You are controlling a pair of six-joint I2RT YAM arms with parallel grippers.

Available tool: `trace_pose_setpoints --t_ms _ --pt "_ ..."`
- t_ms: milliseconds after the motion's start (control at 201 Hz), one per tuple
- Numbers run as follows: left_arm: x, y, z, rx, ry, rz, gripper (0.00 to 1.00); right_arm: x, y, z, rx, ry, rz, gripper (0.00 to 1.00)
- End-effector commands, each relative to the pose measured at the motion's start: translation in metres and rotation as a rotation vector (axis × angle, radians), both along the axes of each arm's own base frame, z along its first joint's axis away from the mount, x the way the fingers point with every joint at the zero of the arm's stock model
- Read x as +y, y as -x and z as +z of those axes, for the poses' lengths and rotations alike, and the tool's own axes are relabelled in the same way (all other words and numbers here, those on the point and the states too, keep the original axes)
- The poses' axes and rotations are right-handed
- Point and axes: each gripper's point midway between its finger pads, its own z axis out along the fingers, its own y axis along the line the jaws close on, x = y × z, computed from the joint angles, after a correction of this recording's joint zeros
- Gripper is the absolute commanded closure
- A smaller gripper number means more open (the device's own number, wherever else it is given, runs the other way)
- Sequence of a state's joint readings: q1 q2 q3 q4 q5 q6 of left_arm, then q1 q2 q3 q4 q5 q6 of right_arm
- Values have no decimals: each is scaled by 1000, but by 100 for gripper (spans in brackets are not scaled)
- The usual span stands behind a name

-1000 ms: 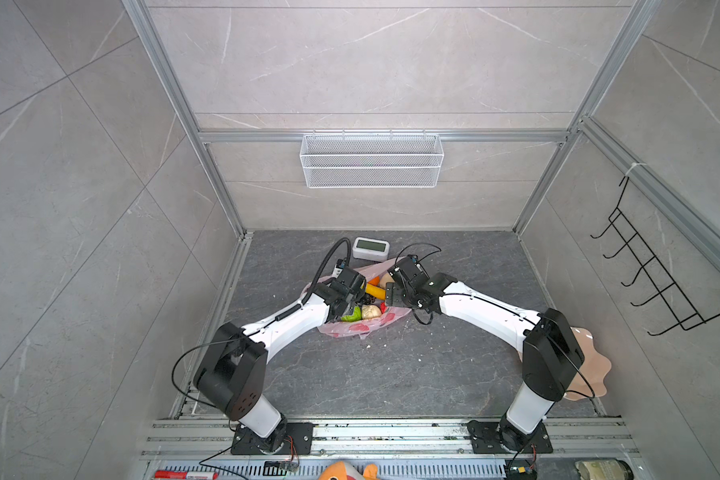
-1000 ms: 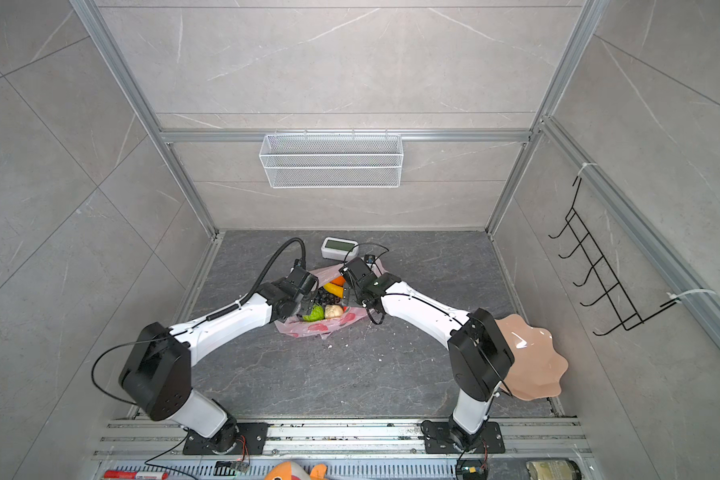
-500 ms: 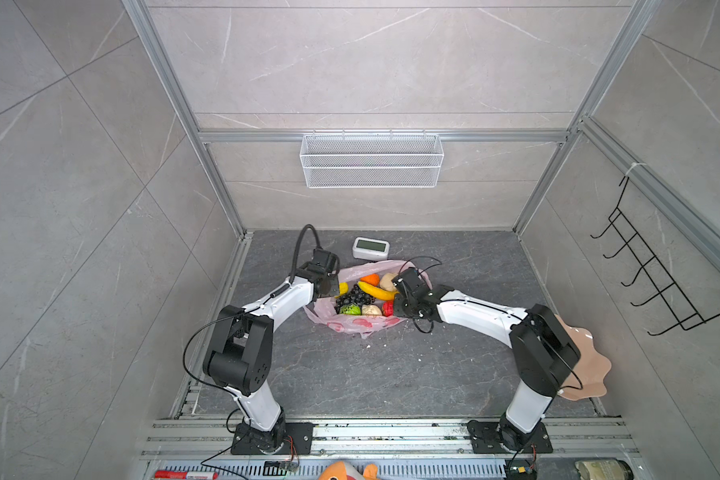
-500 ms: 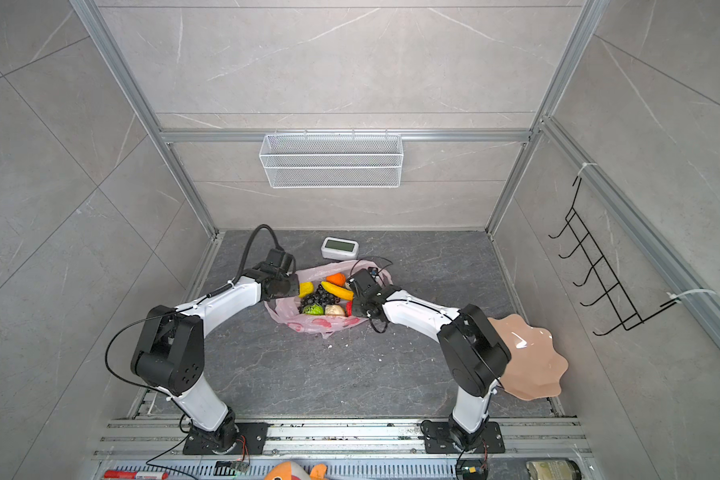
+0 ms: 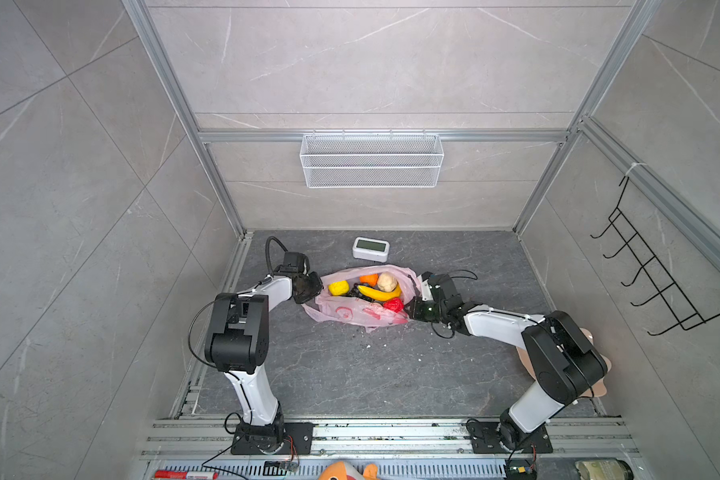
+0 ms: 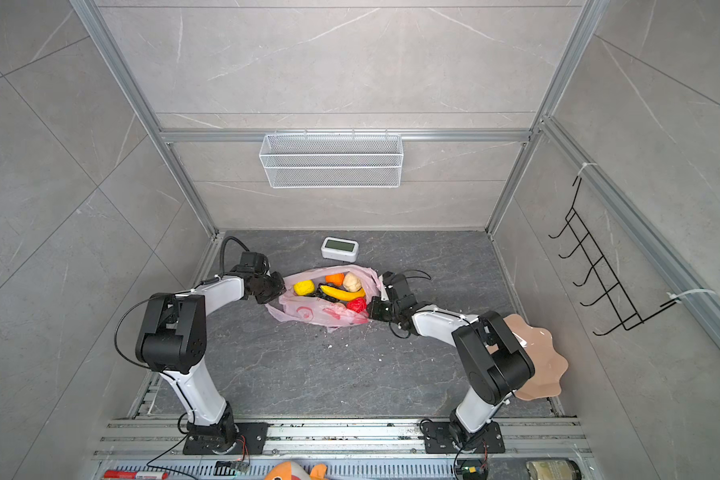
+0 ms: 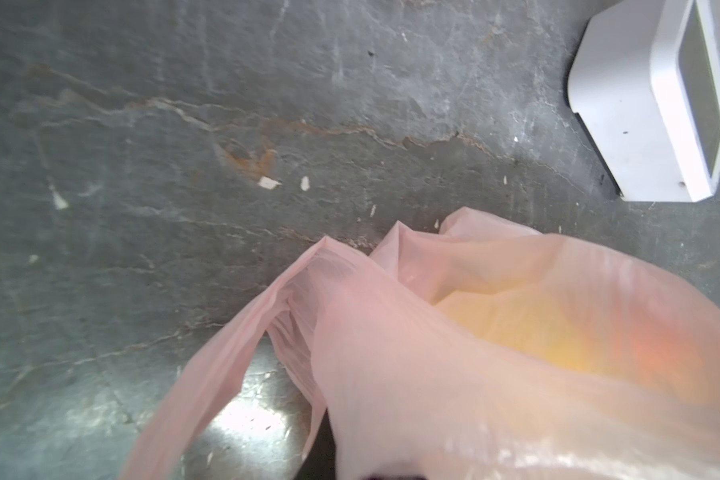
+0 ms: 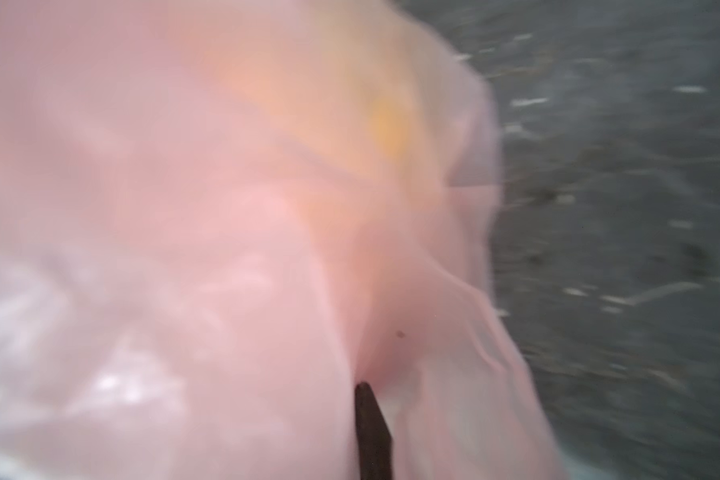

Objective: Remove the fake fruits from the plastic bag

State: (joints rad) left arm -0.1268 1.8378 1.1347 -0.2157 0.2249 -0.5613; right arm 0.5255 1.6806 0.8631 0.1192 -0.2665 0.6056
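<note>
Next, I bring my left gripper toward the front bar and have my right gripper follow to open the bag wider, because both grippers pull the bag's opening (image 5: 365, 292) long and narrow.
The pink plastic bag (image 5: 350, 311) lies in the middle of the floor with its mouth stretched wide, as both top views show. Fake fruits sit inside it: a yellow lemon (image 5: 338, 287), an orange (image 5: 368, 278), a beige lump (image 5: 386, 281), a banana (image 5: 379, 293), dark grapes (image 5: 355, 291) and a red apple (image 5: 393, 305). My left gripper (image 5: 312, 289) is shut on the bag's left edge. My right gripper (image 5: 414, 305) pinches its right edge. Pink film (image 7: 391, 353) covers the left jaws in the left wrist view. In the right wrist view, film wraps one dark finger (image 8: 371, 428).
A white clock-like box (image 5: 371, 248) stands just behind the bag. A wire basket (image 5: 371, 160) hangs on the back wall and a black hook rack (image 5: 657, 274) on the right wall. A peach scalloped bowl (image 6: 541, 361) sits behind my right arm. An orange plush (image 5: 346, 471) lies at the front rail.
Both grippers were open over the bag's middle; they have closed on its edges and drawn apart, left going left, right going right. The mouth has spread and the bag's front now hides a green fruit and a pale one.
</note>
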Motion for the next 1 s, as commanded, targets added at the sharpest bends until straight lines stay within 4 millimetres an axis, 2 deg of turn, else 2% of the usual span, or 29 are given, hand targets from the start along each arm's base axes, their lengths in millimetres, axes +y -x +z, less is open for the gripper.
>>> trace_pose_setpoints --t_ms 0,159,294,354,423,503,632,732,822,916,991 --pt "10 0 34 -79 -47 19 91 43 0 6 -42 -6 104 85" --pt "55 18 48 -95 -71 146 92 98 8 11 -58 -52 201 85" --pt "94 39 55 -118 -101 256 91 128 10 17 -89 -84 250 86" --pt "105 46 57 -132 -107 295 90 140 8 17 -97 -93 268 85" --pt "107 49 56 -139 -109 298 88 149 5 16 -100 -97 279 86" --pt "100 49 51 -115 -85 266 88 149 1 15 -102 -89 268 85" --pt "85 46 44 -100 -62 211 88 138 0 14 -114 -32 237 81" --pt "80 42 44 -98 -67 192 88 131 -1 11 -110 -6 222 74" --pt "81 39 45 -102 -81 199 88 124 -1 11 -107 19 201 62" --pt "83 38 46 -102 -88 205 88 117 1 14 -106 31 185 54" --pt "83 38 48 -101 -92 207 85 113 7 14 -99 29 182 53"
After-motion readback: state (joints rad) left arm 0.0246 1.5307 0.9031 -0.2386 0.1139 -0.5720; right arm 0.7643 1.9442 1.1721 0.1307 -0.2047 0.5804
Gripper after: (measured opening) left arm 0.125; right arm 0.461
